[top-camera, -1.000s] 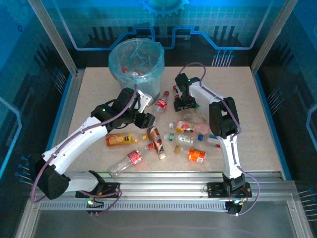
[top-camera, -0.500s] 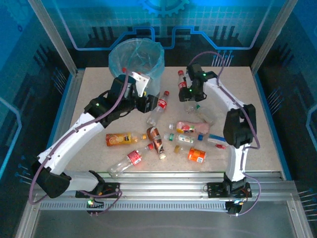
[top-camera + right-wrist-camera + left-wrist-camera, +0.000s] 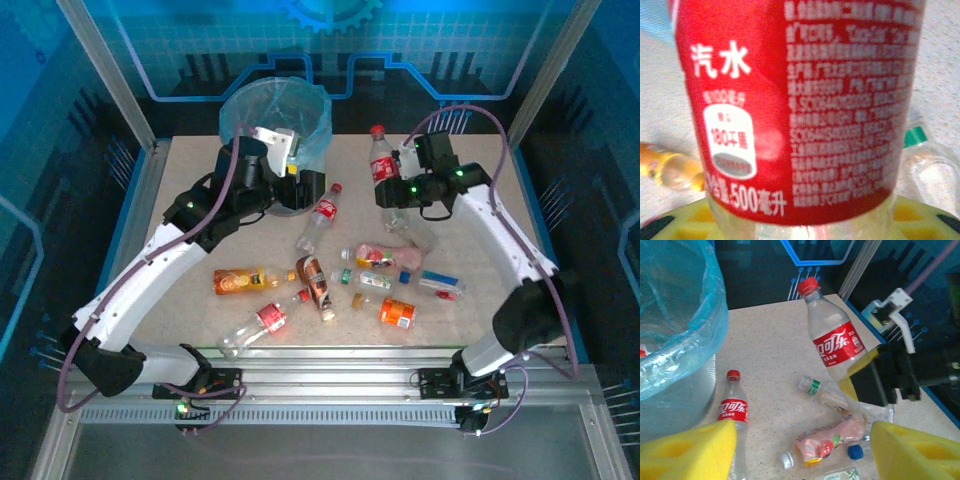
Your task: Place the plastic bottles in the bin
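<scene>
I am seeing a bit of red and white (image 3: 643, 350) inside the bin (image 3: 675, 315), so I should expect other plastic bottles to be lying in there already.
My right gripper (image 3: 402, 196) is shut on the lower body of a clear plastic bottle (image 3: 383, 165) with a red label and red cap. It holds the bottle upright above the table, right of the bin (image 3: 262, 108). The bottle's red label (image 3: 795, 110) stands close over the right gripper (image 3: 800, 222). From the left wrist I see the same bottle (image 3: 832, 340) in that gripper (image 3: 875, 382). My left gripper (image 3: 300, 186) hangs open beside the bin's wall (image 3: 675, 355), its yellow pads (image 3: 687, 450) wide apart with nothing between them. Several plastic bottles lie on the table.
Lying bottles: a red-labelled one (image 3: 322, 212) by the bin, a pink one (image 3: 385, 255), an orange one (image 3: 240, 280), a brown one (image 3: 316, 283), a clear one (image 3: 262, 322) near the front. A metal rail (image 3: 330, 360) runs along the table's near edge.
My right arm picked the red-labelled bottle up off the table, raised it upright and carried it right. My left gripper moved up against the bin and its jaws opened wider.
</scene>
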Available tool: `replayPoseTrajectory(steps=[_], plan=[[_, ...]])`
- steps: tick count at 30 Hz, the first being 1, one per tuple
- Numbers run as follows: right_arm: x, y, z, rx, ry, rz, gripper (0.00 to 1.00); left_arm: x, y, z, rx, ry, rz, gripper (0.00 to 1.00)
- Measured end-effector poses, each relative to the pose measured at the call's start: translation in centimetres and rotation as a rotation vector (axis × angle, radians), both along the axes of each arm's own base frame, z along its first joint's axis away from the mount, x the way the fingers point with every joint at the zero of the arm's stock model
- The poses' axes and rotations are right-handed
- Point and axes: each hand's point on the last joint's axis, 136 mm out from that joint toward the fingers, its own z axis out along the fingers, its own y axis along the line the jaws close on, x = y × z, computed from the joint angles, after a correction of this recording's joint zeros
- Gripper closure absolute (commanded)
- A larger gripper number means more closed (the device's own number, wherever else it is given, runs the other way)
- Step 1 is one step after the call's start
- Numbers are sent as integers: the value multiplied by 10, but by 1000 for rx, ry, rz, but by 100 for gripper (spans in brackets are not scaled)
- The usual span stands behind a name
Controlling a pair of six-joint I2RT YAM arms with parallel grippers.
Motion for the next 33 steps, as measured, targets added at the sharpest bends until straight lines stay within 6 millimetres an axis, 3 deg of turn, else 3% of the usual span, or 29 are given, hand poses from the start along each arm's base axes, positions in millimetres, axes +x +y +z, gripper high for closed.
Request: replayPoseTrajectory(steps=[7,16,20,24,27,29,33], plan=[[-54,32,53,204,-157,269,55,5,-18,26,-157,31,-60,29],[-109,71,84,286,-273,568,55,1,-48,47,-347,98,-219,49],[-118,76,88,293,-294,614,55,-5,-52,58,-382,93,-262,64],[-121,78,89,291,-298,626,56,-7,-53,60,-393,98,-275,68],[-122,79,88,286,-298,629,55,-8,-53,59,-390,102,-274,80],[-123,80,88,284,-298,630,52,-10,-52,59,-387,101,-275,81],[-124,80,90,271,-315,625,40,-12,-50,62,-379,85,-279,94]])
